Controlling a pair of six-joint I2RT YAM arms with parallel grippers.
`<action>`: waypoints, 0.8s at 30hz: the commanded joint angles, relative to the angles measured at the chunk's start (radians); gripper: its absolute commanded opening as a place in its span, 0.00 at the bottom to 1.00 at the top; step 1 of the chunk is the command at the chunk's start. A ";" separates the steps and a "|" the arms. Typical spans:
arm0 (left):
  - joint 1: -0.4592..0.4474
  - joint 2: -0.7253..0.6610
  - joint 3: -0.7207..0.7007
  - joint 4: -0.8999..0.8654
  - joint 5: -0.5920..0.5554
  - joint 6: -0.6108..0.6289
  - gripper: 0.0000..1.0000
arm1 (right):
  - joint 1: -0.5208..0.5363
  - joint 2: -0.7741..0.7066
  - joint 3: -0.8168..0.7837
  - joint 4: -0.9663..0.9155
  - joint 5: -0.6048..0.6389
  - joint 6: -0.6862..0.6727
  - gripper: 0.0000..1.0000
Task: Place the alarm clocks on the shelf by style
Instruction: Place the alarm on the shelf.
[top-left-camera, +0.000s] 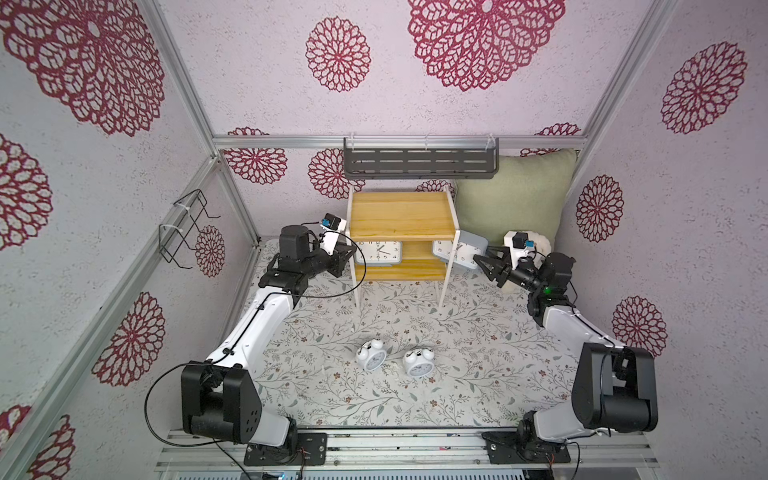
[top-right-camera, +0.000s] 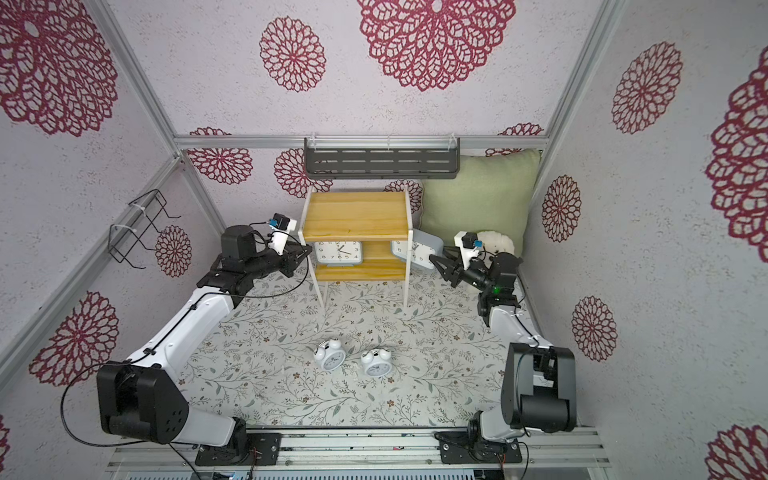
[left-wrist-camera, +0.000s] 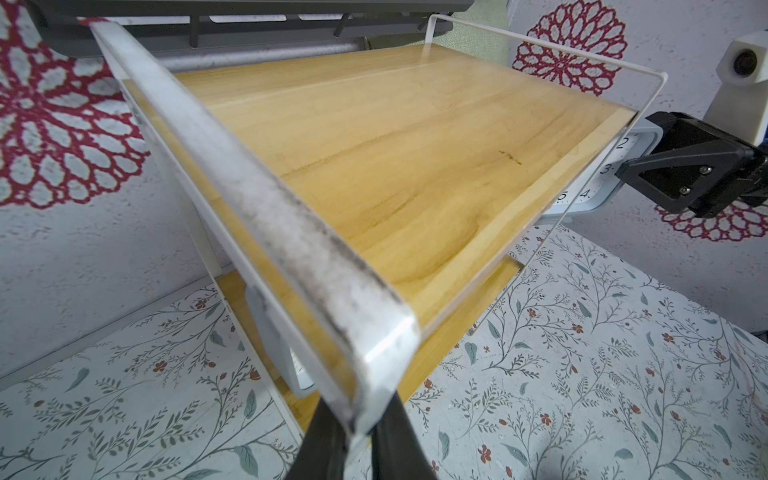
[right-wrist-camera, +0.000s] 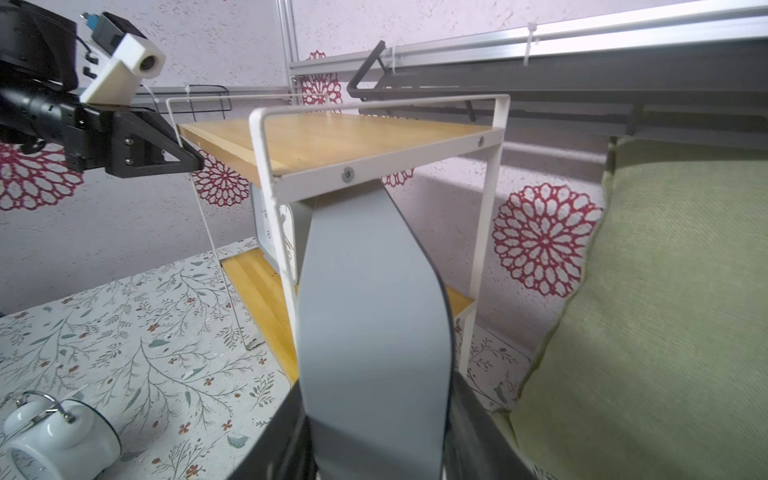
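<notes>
The held clock faces forward with its far end inside the shelf (top-left-camera: 439, 249), so my right gripper should keep sliding it until it is level beside the other grey clock (top-left-camera: 380, 252).
The shelf (top-left-camera: 401, 214) stands at the back of the mat. A grey alarm clock (top-left-camera: 379, 252) stands on its lower board, face forward. My left gripper (top-left-camera: 351, 251) is shut on the shelf's white side frame (left-wrist-camera: 257, 199), which is pinched between the dark fingers. At the opposite side, my right gripper (top-left-camera: 478, 259) is shut on a second grey alarm clock (right-wrist-camera: 370, 311), which is tilted and partly through the shelf's side frame under the top board. Two white twin-bell alarm clocks (top-left-camera: 371, 354) (top-left-camera: 419, 362) lie on the mat at the front middle.
A green pillow (top-left-camera: 515, 195) leans in the back right corner, with a white fluffy object (top-left-camera: 540, 245) behind my right wrist. A dark grey slotted rack (top-left-camera: 419, 162) hangs above the shelf. A black wire rack (top-left-camera: 183, 228) is on the left wall.
</notes>
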 joint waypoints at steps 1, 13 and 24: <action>0.005 -0.015 0.015 -0.051 -0.037 -0.052 0.12 | 0.002 0.033 0.100 0.087 -0.119 -0.012 0.21; 0.005 -0.018 0.029 -0.069 -0.046 -0.042 0.12 | 0.042 0.204 0.242 0.074 -0.236 -0.012 0.21; 0.005 -0.014 0.036 -0.086 -0.045 -0.036 0.12 | 0.072 0.330 0.358 0.022 -0.331 -0.016 0.21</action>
